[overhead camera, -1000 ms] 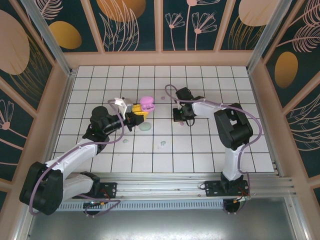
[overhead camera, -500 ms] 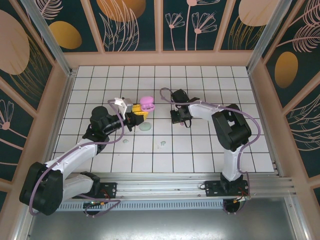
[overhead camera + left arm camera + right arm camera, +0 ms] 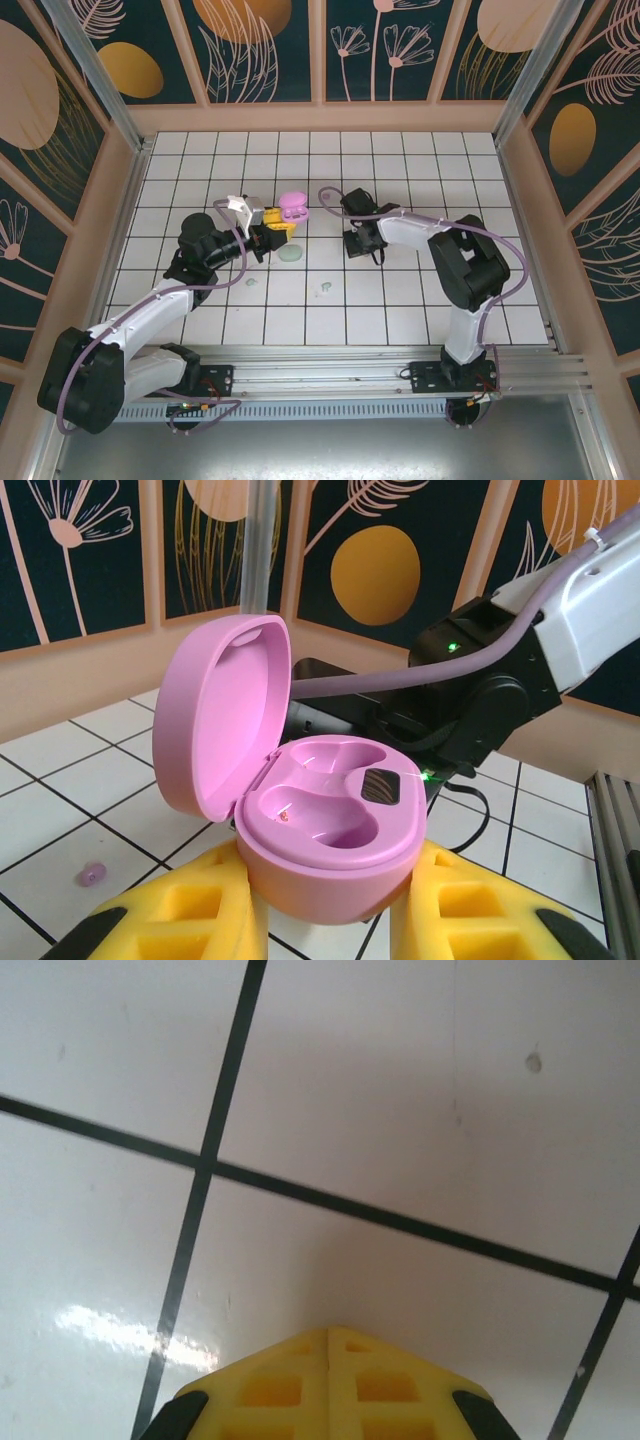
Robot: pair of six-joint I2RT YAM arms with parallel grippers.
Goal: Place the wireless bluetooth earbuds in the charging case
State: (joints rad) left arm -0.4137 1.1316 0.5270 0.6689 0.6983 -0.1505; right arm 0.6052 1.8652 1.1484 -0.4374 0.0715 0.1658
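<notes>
My right gripper's shut fingers point at an empty tile (image 3: 330, 1285), past the earbud under its wrist, so it should back away and line up with that earbud.
The charging case (image 3: 330, 820) is pink and stands open, lid tipped up to the left, both wells bare. My left gripper (image 3: 330, 885) is shut on its base with yellow fingers (image 3: 170, 920); seen from above, the case (image 3: 293, 207) sits just past the left gripper (image 3: 277, 230). One pale purple earbud (image 3: 92, 875) lies on a tile left of the case. Two tiny pale earbuds (image 3: 250, 283) (image 3: 325, 290) lie on tiles nearer the arm bases. My right gripper (image 3: 359, 244) points down right of the case; its yellow fingertips (image 3: 330, 1335) are shut on nothing, close above a tile.
A pale green round case (image 3: 291, 254) lies on the tiles just in front of the left gripper. The right arm's black wrist and purple cable (image 3: 470, 695) stand close behind the pink case. Wooden walls (image 3: 320, 118) ring the tiled table.
The right arm's wrist has drifted left, toward the pink case, and then slightly nearer the arm bases. The left arm and the case it holds have stayed still.
</notes>
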